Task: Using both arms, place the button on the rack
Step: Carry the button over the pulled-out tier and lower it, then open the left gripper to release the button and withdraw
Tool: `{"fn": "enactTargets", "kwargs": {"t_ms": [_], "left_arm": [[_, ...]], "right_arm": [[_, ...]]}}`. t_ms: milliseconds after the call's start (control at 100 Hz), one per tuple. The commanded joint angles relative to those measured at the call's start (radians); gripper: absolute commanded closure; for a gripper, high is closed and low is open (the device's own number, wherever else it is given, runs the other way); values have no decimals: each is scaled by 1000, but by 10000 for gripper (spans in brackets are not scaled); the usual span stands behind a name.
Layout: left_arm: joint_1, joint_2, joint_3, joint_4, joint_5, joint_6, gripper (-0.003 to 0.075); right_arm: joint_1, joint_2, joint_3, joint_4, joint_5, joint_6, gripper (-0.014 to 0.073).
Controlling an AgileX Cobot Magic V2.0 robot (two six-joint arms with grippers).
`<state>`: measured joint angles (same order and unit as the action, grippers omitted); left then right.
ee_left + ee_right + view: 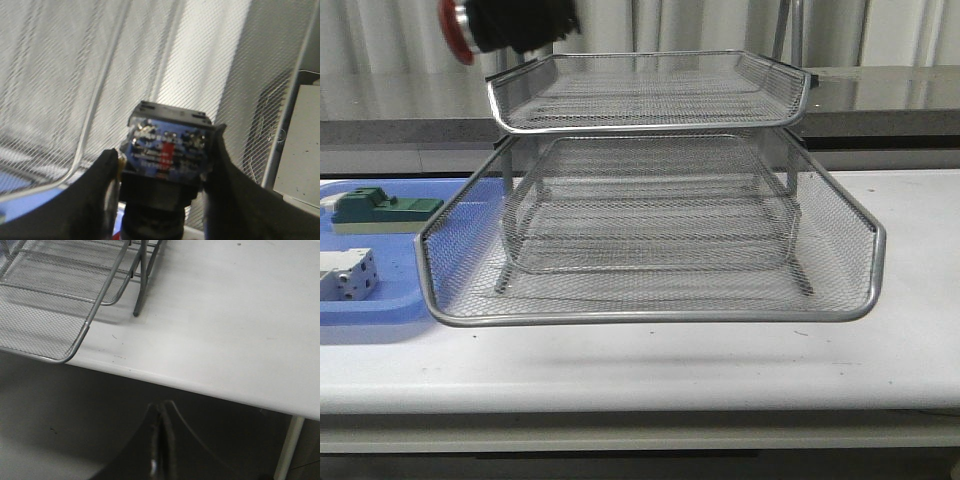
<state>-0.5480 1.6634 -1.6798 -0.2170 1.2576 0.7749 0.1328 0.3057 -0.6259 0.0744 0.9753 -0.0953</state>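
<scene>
The rack's lower level (650,195) is empty and open in front, so my left gripper should keep bringing the button in until the button rests on the mesh (645,245).
The silver wire-mesh rack (650,200) stands in the middle of the white table. My left gripper (525,22) is at the top left of the front view, above the top tier's left rear corner, shut on the button (457,28), whose red cap points left. In the left wrist view the button's blue rear block (167,145) and black body sit between my two dark fingers (95,190), with the rack's mesh (60,75) behind. My right gripper (161,412) is shut and empty, off the table's front edge, out of the front view.
A flat blue tray (380,300) lies left of the rack, holding a green block-shaped part (382,210) and a white boxy part (348,273). The rack's lower right corner (65,305) and bare white table (225,315) show in the right wrist view.
</scene>
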Motion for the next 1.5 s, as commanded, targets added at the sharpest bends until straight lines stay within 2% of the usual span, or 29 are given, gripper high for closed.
{"fn": "enactTargets", "kwargs": {"t_ms": [0,320,770,930,990,1070,1180,1260,1330,1490], "left_arm": [[-52,-20,-17,-34,8,-12,741],[-140,130,-20,-38,-101,-12,741],[-140,213,-20,-26,-219,-12,740],[-140,213,-20,-26,-218,-12,730],[-140,213,-20,-26,-205,-12,687],[-140,213,-20,-26,-196,-12,587],[-140,213,-20,-26,-196,-12,377],[-140,213,-20,-26,-198,-12,271],[-140,213,-20,-26,-198,-12,229],[-140,211,-20,-26,-198,-12,226]], "right_arm": [[1,10,-34,3,-60,-1,663],[1,10,-34,3,-59,-1,663],[1,10,-34,3,-59,-1,663],[1,10,-34,3,-59,-1,663],[1,10,-34,3,-59,-1,663],[1,10,-34,3,-59,-1,663],[1,10,-34,3,-59,-1,663],[1,10,-34,3,-59,-1,663],[1,10,-34,3,-59,-1,663],[1,10,-34,3,-59,-1,663]]}}
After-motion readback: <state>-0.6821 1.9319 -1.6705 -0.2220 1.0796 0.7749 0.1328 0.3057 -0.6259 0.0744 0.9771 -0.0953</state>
